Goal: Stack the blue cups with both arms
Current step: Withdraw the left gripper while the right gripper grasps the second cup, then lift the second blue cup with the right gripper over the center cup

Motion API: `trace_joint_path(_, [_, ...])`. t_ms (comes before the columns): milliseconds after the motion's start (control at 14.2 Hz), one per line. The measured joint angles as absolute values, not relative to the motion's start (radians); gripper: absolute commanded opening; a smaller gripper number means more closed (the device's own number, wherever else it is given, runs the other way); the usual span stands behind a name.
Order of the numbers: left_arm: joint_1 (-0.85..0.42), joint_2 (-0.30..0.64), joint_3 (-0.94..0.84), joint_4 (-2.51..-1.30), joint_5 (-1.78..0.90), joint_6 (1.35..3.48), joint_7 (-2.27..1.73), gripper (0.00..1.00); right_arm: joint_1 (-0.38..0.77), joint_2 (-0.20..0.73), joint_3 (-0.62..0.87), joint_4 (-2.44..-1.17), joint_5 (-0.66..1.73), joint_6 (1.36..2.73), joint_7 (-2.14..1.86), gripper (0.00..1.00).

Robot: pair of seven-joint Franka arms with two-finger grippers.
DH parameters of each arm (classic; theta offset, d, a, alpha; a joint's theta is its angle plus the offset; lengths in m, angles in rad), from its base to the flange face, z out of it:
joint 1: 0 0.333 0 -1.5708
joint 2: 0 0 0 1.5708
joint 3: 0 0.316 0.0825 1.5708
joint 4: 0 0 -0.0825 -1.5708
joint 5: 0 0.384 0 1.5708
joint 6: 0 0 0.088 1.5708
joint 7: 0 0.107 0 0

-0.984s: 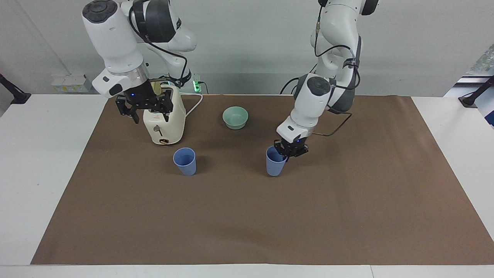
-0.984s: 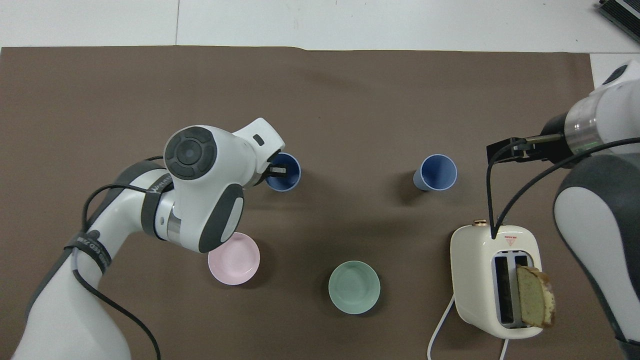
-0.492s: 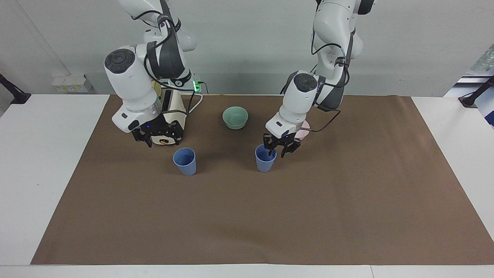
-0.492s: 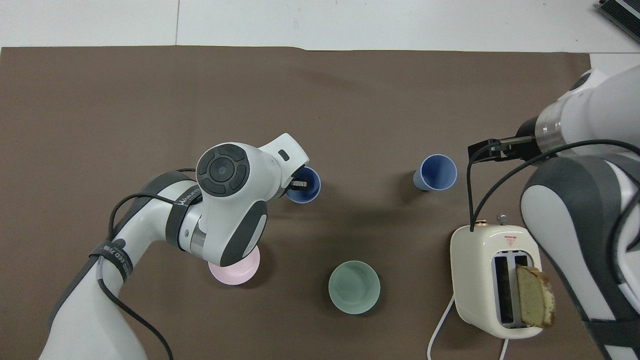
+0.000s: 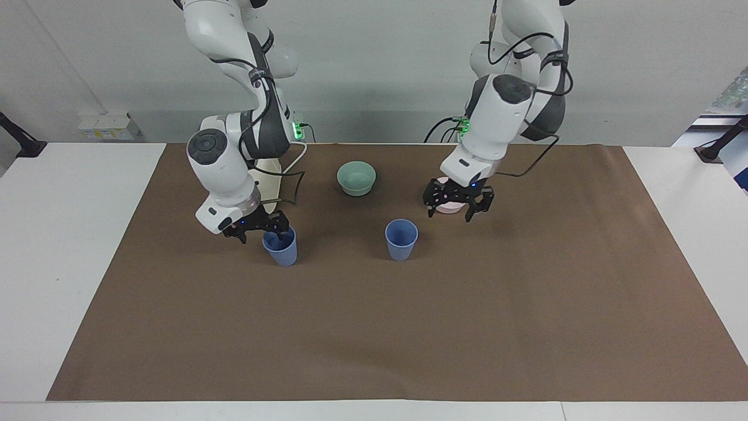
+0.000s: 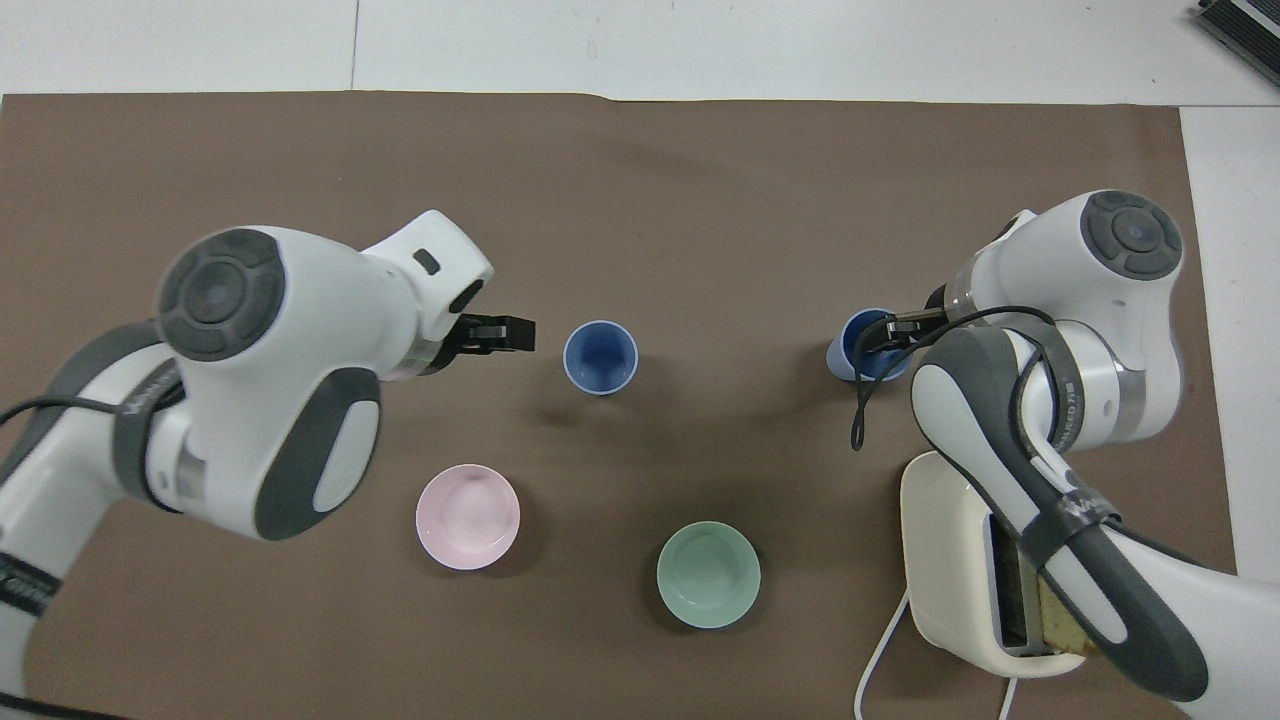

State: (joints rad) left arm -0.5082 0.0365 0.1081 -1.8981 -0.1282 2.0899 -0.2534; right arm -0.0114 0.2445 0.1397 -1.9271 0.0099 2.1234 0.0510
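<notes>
My gripper will lower the second blue cup (image 6: 848, 348), and that cup will sink deep inside, because the lone blue cup's empty opening (image 6: 600, 356) gets narrower toward its bottom.
Two blue cups stand upright on the brown mat. One blue cup (image 5: 401, 240) (image 6: 600, 357) stands alone mid-table. My left gripper (image 5: 449, 214) (image 6: 508, 335) hangs open and empty beside it, toward the left arm's end, raised over bare mat. The other blue cup (image 5: 280, 248) (image 6: 868, 347) stands toward the right arm's end. My right gripper (image 5: 264, 234) (image 6: 882, 335) is low and open at this cup's rim, with one finger over its mouth. Whether it touches the cup I cannot tell.
A pale green bowl (image 5: 356, 177) (image 6: 708, 574) and a pale pink bowl (image 6: 468, 516) sit nearer the robots than the cups. A cream toaster (image 6: 945, 545) with a bread slice stands by the right arm's base, its cord trailing off.
My left gripper slid its cup toward mid-table, opened, let go and rose away from it. My right gripper came down from beside the toaster to the other cup's rim.
</notes>
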Motion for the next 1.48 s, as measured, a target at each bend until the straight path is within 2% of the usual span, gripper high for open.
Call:
trace_joint_path(141, [-0.427, -0.025, 0.111, -1.899, -0.08, 1.991, -0.193, 1.0, -0.006, 0.259, 0.14, -1.928, 0.01, 2.125, 0.051, 0.98])
trace_joint_path(211, [-0.383, -0.047, 0.112, -1.898, -0.061, 1.956, -0.152, 1.0, -0.001, 0.261, 0.14, -1.928, 0.01, 2.125, 0.049, 0.01])
trace_joint_path(422, [-0.245, -0.072, 0.115, -1.845, -0.052, 1.84, 0.01, 1.0, 0.011, 0.261, 0.14, -1.928, 0.01, 2.128, 0.023, 0.0])
trace_joint_path(773, [-0.087, -0.073, 0.116, -1.637, -0.048, 1.662, 0.195, 1.0, 0.013, 0.261, 0.139, -1.928, 0.01, 2.136, 0.023, 0.0])
trace_joint_path(1054, [-0.061, -0.04, 0.115, -1.531, -0.047, 1.554, 0.212, 1.0, 0.013, 0.261, 0.139, -1.927, 0.01, 2.139, 0.023, 0.0])
trace_joint_path(1335, [-0.061, -0.021, 0.105, -1.518, -0.047, 1.551, 0.212, 1.0, 0.013, 0.26, 0.139, -1.905, 0.01, 2.134, 0.023, 0.0])
trace_joint_path(1476, [-0.061, -0.014, 0.104, -1.518, -0.047, 1.551, 0.212, 1.0, 0.013, 0.256, 0.139, -1.843, 0.01, 2.07, 0.024, 0.0])
